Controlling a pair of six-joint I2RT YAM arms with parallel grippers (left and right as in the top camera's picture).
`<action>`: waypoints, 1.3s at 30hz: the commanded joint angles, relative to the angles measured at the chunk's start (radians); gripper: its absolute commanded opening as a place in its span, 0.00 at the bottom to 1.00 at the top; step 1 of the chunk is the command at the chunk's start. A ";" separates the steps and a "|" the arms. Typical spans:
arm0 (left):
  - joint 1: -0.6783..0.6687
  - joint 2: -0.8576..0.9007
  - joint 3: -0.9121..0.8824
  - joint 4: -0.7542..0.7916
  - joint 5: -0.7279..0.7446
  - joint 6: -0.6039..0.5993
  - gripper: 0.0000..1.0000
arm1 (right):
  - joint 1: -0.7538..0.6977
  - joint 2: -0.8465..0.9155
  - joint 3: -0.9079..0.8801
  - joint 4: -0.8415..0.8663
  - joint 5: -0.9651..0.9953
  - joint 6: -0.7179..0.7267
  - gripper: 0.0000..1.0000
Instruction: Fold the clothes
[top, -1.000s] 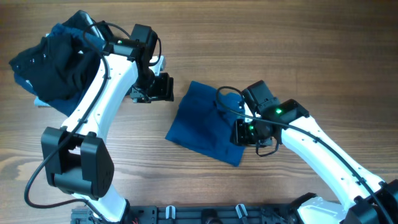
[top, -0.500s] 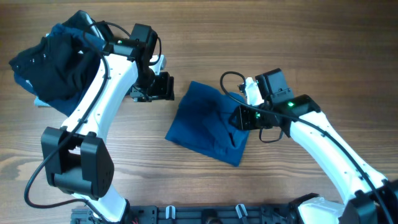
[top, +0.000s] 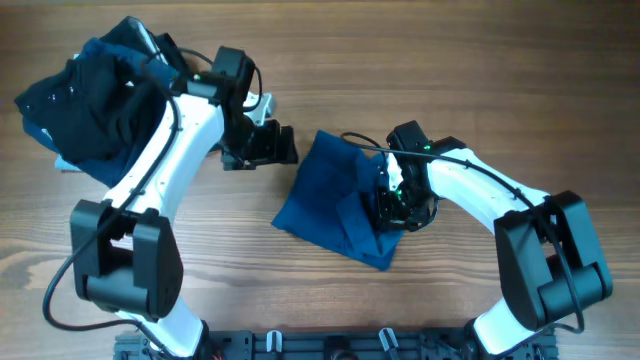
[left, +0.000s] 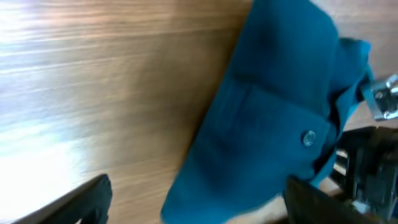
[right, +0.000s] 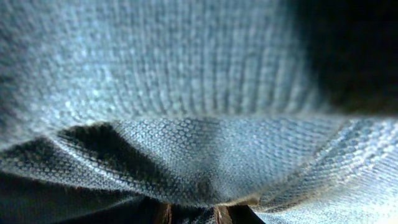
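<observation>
Next, I take the blue garment with my left gripper and bring it to the pile of dark clothes, because the pile is far from my right gripper.
A blue garment lies partly folded in the middle of the wooden table. In the left wrist view it shows a small button. My left gripper is open and empty just left of the garment's upper left edge, with the garment's edge between its fingers in the left wrist view. My right gripper is down on the garment's right side. Blue knit cloth fills the right wrist view, its folds bunching toward the jaws, and the fingertips show at the bottom.
A pile of dark clothes sits at the far left corner, beside the left arm. The right arm's links show at the right edge of the left wrist view, close to the garment.
My right gripper came down onto the garment's right part. The garment shifted slightly right. My left gripper moved right, toward the garment.
</observation>
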 joint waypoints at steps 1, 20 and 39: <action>0.002 0.012 -0.149 0.151 0.230 0.008 0.92 | -0.005 0.049 -0.028 -0.001 0.173 0.031 0.25; -0.211 0.134 -0.331 0.610 0.468 -0.057 0.17 | -0.005 0.049 -0.028 0.019 0.150 0.006 0.26; 0.509 -0.409 0.005 0.490 0.589 -0.014 0.04 | -0.015 -0.403 0.189 -0.034 0.011 -0.121 0.41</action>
